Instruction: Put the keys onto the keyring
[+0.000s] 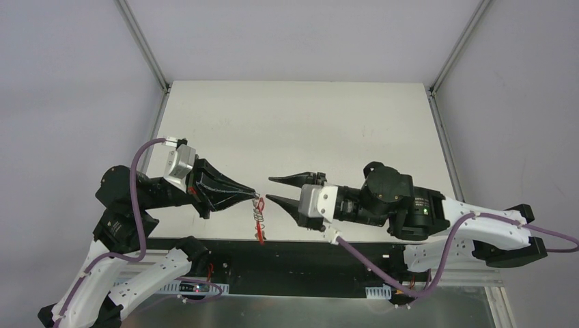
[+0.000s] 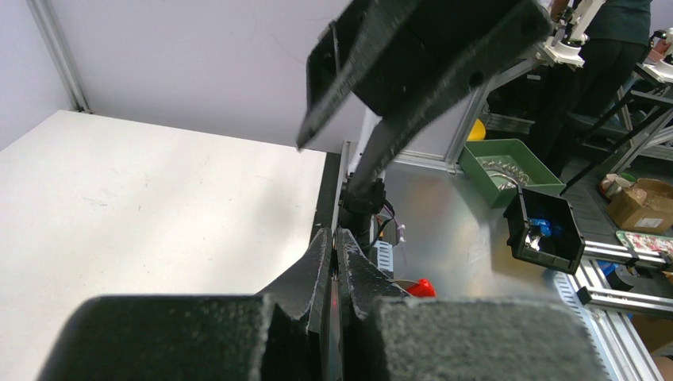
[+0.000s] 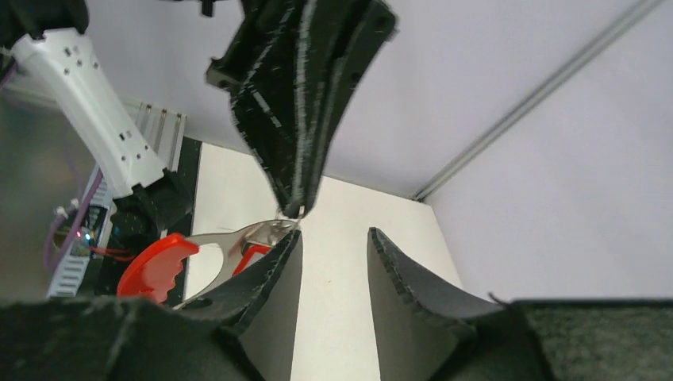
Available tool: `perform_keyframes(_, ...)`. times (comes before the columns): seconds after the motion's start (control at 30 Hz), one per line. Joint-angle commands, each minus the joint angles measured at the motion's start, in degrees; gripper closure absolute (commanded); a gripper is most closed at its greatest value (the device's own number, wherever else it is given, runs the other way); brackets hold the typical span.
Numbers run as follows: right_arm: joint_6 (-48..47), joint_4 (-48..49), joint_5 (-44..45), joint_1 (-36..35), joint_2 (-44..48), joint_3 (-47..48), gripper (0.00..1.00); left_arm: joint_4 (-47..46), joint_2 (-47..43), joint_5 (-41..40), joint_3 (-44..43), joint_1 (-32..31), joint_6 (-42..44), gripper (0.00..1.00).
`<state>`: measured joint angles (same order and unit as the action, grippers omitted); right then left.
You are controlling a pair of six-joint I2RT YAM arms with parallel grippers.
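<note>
Next, my right gripper turns and pinches the keyring [image 1: 258,197] below the ends of my left gripper's fingers, because the keyring [image 3: 290,217] lies beside my open right gripper's finger, outside the gap.
My left gripper [image 1: 255,197] is shut, and its fingertips [image 3: 295,202] pinch the metal end of a keyring above the table's near edge. The silvery keyring [image 1: 259,220] with red plastic parts hangs down. In the right wrist view its silvery metal [image 3: 238,240] and a red plastic piece [image 3: 155,266] lie just left of my right gripper [image 3: 333,242]. That gripper [image 1: 270,190] is open, nothing between its fingers, its left finger [image 3: 270,270] against the silvery metal. In the left wrist view the shut left gripper [image 2: 339,262] hides the keyring except a red bit [image 2: 421,286].
The white table [image 1: 300,130] ends at a black rail [image 1: 307,247] below the hanging keyring. Off the table, the left wrist view shows a green bin [image 2: 508,168] and a black box [image 2: 548,230]. Aluminium frame posts [image 1: 145,44] stand at the back corners.
</note>
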<state>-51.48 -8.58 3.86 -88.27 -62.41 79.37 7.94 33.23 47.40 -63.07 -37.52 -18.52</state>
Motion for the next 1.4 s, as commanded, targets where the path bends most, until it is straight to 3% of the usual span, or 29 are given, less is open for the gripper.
perform_keyframes(0.0, 12.27, -0.82, 9.74, -0.24, 0.01, 7.05, 0.61, -2.93, -0.85, -0.22, -1.74, -0.19, 0.47, 1.0)
perform_keyframes(0.3, 29.08, -12.08, 12.42, 0.56, -2.63, 14.29, 0.63, -5.71, -0.85, 0.81, -2.11, -0.14, -1.32, 1.0)
perform_keyframes(0.43, 36.0, -17.54, 7.89, 1.64, -3.98, 17.69, 0.68, -7.66, -1.17, 1.17, -1.76, -0.18, -3.09, 1.0)
perform_keyframes(0.73, 44.51, -20.5, -3.16, 4.73, -4.54, 18.45, 0.67, -14.52, -2.62, 0.79, -0.64, -0.19, -7.15, 1.0)
perform_keyframes(0.97, 46.59, -15.93, -11.86, 5.04, -5.44, 17.72, 0.66, -18.72, -3.14, 0.53, 0.14, -0.19, -10.49, 1.0)
perform_keyframes(1.37, 44.49, -5.53, -13.22, 5.04, -6.15, 15.51, 0.68, -23.06, -4.47, -1.46, 1.9, -0.19, -12.93, 1.0)
